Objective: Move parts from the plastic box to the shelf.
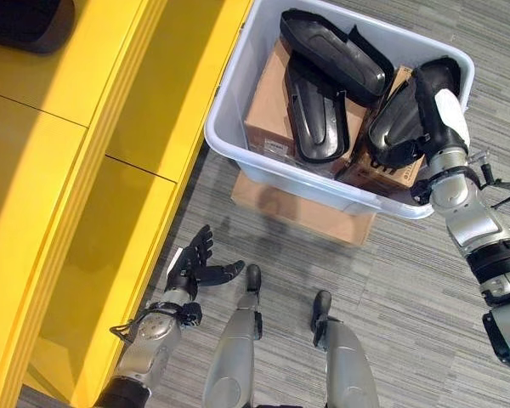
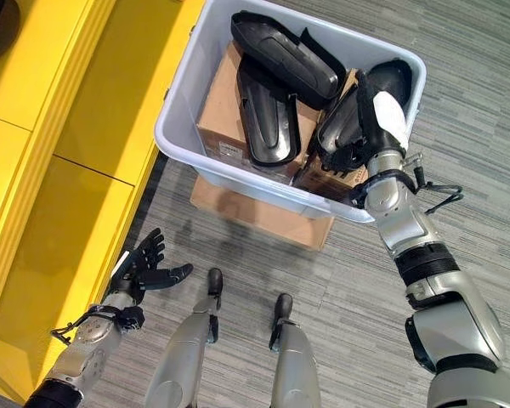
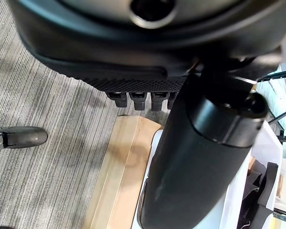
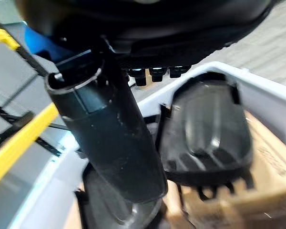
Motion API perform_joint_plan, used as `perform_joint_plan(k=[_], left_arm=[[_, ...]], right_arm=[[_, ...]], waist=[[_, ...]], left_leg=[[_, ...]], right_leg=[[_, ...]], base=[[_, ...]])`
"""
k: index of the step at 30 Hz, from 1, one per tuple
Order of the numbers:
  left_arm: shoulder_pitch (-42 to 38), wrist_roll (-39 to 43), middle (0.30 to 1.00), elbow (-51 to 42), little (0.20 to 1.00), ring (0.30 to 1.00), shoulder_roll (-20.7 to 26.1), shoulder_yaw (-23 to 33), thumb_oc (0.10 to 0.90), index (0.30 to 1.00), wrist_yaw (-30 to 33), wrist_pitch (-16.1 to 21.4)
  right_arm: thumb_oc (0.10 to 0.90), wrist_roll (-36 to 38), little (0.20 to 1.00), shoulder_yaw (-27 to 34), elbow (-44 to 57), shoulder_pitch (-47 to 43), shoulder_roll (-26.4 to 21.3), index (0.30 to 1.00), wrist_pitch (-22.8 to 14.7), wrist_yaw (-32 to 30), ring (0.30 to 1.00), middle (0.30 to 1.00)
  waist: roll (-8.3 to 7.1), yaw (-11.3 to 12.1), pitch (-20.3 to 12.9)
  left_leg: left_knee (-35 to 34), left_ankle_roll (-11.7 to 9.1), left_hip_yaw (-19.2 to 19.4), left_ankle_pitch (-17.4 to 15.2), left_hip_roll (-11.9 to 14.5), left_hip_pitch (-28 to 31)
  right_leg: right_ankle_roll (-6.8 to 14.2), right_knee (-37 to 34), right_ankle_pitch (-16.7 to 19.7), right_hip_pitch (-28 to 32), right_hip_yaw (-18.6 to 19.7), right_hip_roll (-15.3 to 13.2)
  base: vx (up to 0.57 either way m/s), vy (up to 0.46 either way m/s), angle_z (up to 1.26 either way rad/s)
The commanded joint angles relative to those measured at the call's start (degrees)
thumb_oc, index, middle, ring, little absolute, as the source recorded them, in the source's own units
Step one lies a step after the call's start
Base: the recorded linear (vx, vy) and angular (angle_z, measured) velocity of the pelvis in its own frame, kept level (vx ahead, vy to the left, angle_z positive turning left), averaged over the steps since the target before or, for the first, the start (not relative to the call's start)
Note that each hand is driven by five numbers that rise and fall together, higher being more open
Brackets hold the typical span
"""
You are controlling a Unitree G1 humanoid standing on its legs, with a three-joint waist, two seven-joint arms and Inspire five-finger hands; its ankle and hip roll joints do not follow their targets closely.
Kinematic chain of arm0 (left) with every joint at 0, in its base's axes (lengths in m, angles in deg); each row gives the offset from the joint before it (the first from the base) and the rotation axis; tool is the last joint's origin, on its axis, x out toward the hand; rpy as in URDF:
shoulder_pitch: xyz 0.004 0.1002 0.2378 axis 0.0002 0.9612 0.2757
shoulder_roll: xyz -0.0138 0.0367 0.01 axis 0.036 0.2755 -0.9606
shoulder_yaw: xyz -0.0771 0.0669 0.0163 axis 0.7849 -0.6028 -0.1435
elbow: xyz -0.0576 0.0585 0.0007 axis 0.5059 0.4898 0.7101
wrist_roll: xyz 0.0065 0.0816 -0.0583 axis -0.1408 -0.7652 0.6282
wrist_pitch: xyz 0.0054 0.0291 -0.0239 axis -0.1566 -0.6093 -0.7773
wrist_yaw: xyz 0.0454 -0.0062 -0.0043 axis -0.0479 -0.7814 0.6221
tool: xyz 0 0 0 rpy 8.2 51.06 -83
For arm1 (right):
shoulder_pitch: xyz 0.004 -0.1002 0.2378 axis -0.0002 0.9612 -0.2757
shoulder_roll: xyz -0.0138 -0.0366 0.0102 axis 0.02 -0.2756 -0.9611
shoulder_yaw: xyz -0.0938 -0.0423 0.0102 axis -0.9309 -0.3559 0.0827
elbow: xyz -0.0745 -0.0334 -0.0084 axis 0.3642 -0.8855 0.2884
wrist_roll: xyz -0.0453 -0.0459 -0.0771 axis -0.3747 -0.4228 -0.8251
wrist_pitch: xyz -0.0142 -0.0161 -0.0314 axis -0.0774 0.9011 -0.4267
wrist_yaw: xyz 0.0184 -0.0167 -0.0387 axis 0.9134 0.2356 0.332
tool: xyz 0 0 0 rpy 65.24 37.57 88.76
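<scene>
My right gripper is above the black part [image 1: 397,127], which lies on its own carton [image 1: 394,178] next to the others. The part will come free by itself when I lift it.
A pale plastic box [image 1: 229,149] stands on the floor and holds several black moulded parts on top of cardboard cartons [image 1: 268,110]. One long part [image 1: 336,55] lies across the top, with a second part [image 1: 314,115] under it. My right hand [image 1: 438,93] reaches into the box's right end, open, with its fingers held straight above a third black part [image 1: 395,119]. In the right wrist view its thumb [image 4: 114,138] extends over a black part [image 4: 207,129]. The yellow shelf [image 1: 85,170] runs along the left. My left hand [image 1: 195,263] hangs low beside it, open and holding nothing.
The box rests on a flat cardboard carton [image 1: 297,208] on grey carpet. A dark object [image 1: 25,21] lies on the shelf's far left corner. The box stands close up against the shelf.
</scene>
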Motion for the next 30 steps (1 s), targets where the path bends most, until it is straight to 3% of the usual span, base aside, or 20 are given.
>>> perform_joint_plan(k=[1, 11, 30], left_arm=[[1.03, 1.33, 1.0, -7.01, 1.0, 1.0, 0.76, 0.2, 0.9, 1.0, 0.84, 5.09], [0.54, 1.88, 1.0, -7.15, 1.0, 1.0, 1.03, -0.13, 0.9, 1.0, 1.85, 5.22], [0.45, 2.77, 1.0, -7.6, 1.0, 1.0, 1.57, -0.55, 0.9, 1.0, 3.2, 6.13]], right_arm=[[0.9, 1.97, 1.0, 0.63, 0.15, -9.13, -3.11, 1.0, -2.71, -4.29, 1.0, 1.0], [0.9, 7.51, 1.0, -0.02, -6.4, -10.76, -0.54, 1.0, -2.9, -4.37, 1.0, 1.0], [0.9, 5.1, 1.0, -9.78, -19.28, -23.38, -2.76, 1.0, -2.01, -4.03, 1.0, 1.0]], waist=[[-0.47, 0.39, -0.74], [-0.53, 0.21, 0.39], [-0.03, 0.55, 1.09]], left_leg=[[11.04, -2.43, -1.3, -12.05, 5.47, 0.71], [11.77, -2.2, -1.03, -12.37, 5.11, -0.27], [12.42, -2.16, -0.91, -11.97, 4.63, -5.39]], right_leg=[[3.07, -5.23, 3.5, 2.04, 2.55, -5.68], [3.1, -5.42, 4.07, 1.47, 2.83, -5.75], [2.95, -3.76, 4.15, -3.86, 3.02, -5.18]], base=[[0.0, 0.0, 0.0], [0.0, 0.004, -0.01], [0.0, 0.0, 0.0]])
